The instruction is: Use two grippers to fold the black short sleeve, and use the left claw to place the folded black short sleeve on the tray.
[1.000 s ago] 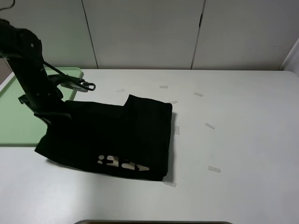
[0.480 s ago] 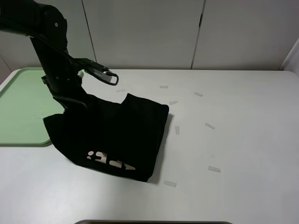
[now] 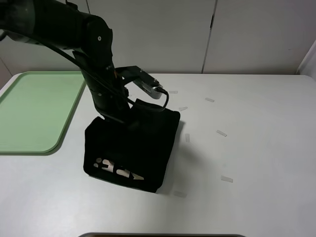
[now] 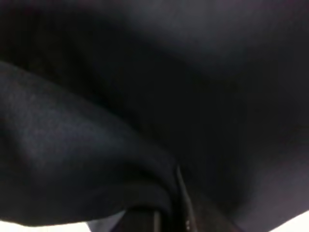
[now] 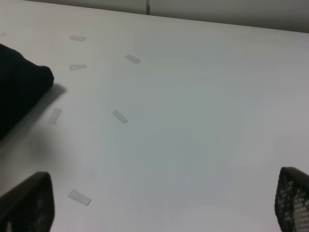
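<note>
The black short sleeve's raised side still spreads toward the tray, so next my left gripper brings it across, laying it at the edge farthest from the tray.
The black short sleeve lies in the middle of the table, its left side lifted and hanging as a fold, with pale letters near its front edge. My left gripper is shut on the raised cloth at the top of that fold. The left wrist view is filled with dark fabric. The pale-green tray lies at the far left, apart from the shirt. My right gripper is open above bare table, right of the shirt's corner, and is outside the exterior high view.
Small pale tape strips dot the white table right of the shirt, with another one nearer the front. White cabinet doors stand behind the table. A dark edge shows at the bottom of the exterior high view.
My left arm has swung right from the tray's edge to over the shirt. It carried the shirt's left side up and rightward, so the cloth is now narrower.
</note>
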You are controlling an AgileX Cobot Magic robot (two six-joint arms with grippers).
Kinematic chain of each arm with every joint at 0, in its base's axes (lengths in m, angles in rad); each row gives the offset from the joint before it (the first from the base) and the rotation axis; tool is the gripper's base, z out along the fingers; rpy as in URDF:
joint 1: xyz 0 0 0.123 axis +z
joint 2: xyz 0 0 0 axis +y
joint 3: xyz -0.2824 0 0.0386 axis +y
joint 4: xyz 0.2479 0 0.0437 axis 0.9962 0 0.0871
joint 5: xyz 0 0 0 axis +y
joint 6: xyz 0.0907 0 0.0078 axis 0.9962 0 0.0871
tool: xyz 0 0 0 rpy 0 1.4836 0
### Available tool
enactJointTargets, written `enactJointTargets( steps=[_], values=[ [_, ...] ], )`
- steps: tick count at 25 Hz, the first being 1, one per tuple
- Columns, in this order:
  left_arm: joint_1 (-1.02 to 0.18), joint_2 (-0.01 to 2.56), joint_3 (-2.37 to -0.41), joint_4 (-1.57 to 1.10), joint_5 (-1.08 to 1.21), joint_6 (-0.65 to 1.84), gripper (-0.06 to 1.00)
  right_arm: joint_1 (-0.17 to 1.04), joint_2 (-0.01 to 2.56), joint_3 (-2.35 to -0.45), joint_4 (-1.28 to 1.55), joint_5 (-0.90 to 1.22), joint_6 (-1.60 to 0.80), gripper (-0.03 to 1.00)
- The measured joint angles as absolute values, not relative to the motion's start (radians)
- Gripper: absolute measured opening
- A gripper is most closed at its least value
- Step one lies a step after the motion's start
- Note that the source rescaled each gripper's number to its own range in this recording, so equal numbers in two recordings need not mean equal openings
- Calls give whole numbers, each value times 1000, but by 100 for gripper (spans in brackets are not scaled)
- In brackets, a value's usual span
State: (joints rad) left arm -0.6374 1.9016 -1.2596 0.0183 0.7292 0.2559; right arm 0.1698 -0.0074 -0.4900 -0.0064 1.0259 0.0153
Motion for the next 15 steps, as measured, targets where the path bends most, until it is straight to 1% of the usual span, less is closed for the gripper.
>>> enactJointTargets(
  steps=[3,9,15],
  values=[
    [-683,1902,-1260,-10,656,256,1,170,-7,-490,-6,1026,15,100],
    [-740,1902,-1260,-34,579,256,1,170,-7,-490,-6,1026,15,100],
    [-747,1890,-1260,-28,575,256,1,170,-7,-490,-6,1026,15,100]
  ],
)
